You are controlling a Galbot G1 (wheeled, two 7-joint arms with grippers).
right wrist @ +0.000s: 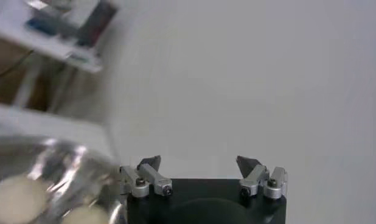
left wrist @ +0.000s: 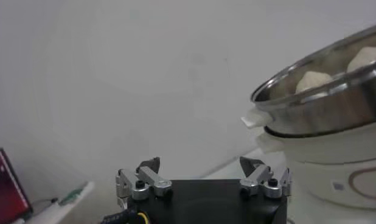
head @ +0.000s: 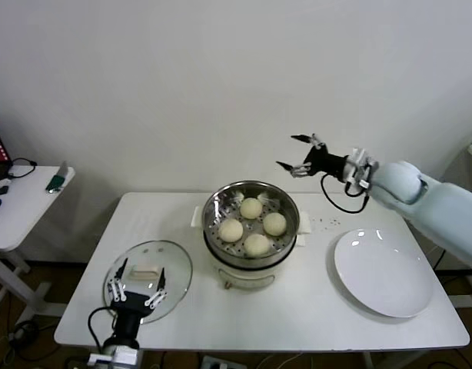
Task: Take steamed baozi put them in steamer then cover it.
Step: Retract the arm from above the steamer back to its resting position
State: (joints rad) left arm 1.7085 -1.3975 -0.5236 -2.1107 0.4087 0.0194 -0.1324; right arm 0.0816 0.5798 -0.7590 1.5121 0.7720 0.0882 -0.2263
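Note:
I should roll the wrist and pinch the handle's bar (head: pixel 144 270) before I lift the cover, since my left gripper's open fingers spread along the white handle's length (head: pixel 146 274).
Several cream-white baozi (head: pixel 251 207) lie inside the shiny steamer (head: pixel 208 219), which stands on its white cooker base at the middle of the table. The glass cover (head: pixel 174 269) with a white handle (head: pixel 146 272) lies flat on the table to the steamer's left. My left gripper (head: pixel 136 286) hangs open just over the cover's near side, holding nothing. In the left wrist view that gripper (left wrist: pixel 200 167) faces the wall, with the steamer (left wrist: pixel 322 103) and a baozi (left wrist: pixel 316 80) off to one side. My right gripper (head: pixel 297 154) is raised behind and to the right of the steamer, open and empty.
A bare white plate (head: pixel 382 273) lies on the table's right half, under my right arm. A white side table (head: pixel 21 200) with small items stands off to the left. A white wall closes the back.

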